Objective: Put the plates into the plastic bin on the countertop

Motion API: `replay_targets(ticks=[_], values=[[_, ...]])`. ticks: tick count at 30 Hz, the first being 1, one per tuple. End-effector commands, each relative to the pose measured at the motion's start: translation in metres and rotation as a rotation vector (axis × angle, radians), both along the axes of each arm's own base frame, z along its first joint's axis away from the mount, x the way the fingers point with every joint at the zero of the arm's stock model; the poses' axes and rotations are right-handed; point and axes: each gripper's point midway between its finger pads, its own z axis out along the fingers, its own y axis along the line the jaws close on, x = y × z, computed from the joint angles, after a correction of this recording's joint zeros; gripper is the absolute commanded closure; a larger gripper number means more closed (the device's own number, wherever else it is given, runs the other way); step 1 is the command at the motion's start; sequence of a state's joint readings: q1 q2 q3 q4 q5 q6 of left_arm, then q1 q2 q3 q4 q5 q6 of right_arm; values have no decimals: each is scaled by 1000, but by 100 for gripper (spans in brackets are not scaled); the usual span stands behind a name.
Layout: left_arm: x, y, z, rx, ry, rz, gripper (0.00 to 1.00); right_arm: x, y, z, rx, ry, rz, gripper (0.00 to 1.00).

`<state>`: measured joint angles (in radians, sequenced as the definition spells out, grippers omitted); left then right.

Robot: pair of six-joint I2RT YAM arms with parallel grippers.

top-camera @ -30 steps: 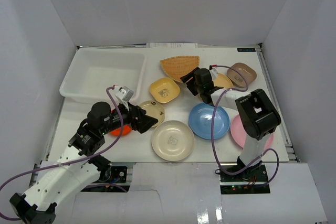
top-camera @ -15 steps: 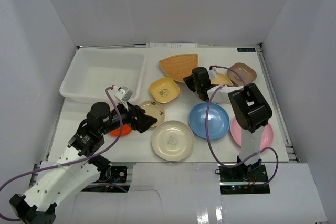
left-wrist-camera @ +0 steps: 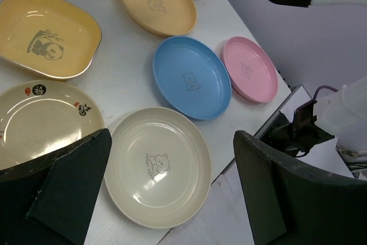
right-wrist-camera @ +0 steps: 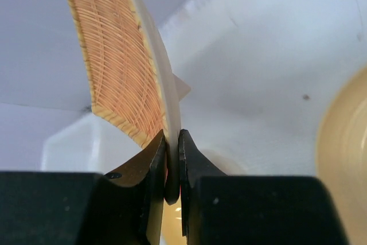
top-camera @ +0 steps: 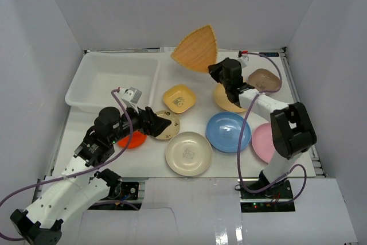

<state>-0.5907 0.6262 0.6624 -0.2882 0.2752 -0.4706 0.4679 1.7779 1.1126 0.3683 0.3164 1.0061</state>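
Note:
My right gripper is holding the tan woven plate far from the plastic bin (top-camera: 112, 81), which lies on my left gripper's side. So next my left gripper grabs the plate's free corner.
My right gripper (top-camera: 217, 73) (right-wrist-camera: 172, 162) is shut on the edge of the tan woven fan-shaped plate (top-camera: 197, 47) (right-wrist-camera: 114, 55), which it holds tilted up on edge above the countertop (top-camera: 172, 76), right of the plastic bin (top-camera: 86, 100). The bin looks empty. My left gripper (top-camera: 163, 127) (left-wrist-camera: 172, 159) hangs open and empty over the cream round plate (left-wrist-camera: 157, 164) (top-camera: 188, 153). Flat on the countertop lie the blue plate (top-camera: 228, 132) (left-wrist-camera: 191, 77), pink plate (top-camera: 262, 143) (left-wrist-camera: 249, 68), yellow square plate (top-camera: 179, 98) (left-wrist-camera: 46, 32), yellow-orange plate (top-camera: 228, 100) (left-wrist-camera: 156, 1), brown plate (top-camera: 264, 80) and red-orange plate (top-camera: 132, 140).
A cream plate with printed characters (left-wrist-camera: 40, 121) lies half under my left gripper's fingers. Pale grey walls enclose the countertop on three sides. My left arm's purple cable (top-camera: 117, 107) loops near the bin's front corner.
My right gripper closed on the fan-shaped plate's edge and lifted it off the countertop, tipping it up. The left arm shifted slightly, still open.

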Motion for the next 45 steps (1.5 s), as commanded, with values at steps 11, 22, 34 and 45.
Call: replay_targets(ticks=[11,22,34,45], values=[[67,9,39,53,51,270,2,-162,1,143,144,-311,497,92],[59,12,17,85,93,263,7,-220,13,140,125,-291,751,92],[81,14,10,116,69,330,62,-230,19,116,157,-237,807,92],[93,4,12,98,76,329,100,-236,20,108,155,-229,843,65]])
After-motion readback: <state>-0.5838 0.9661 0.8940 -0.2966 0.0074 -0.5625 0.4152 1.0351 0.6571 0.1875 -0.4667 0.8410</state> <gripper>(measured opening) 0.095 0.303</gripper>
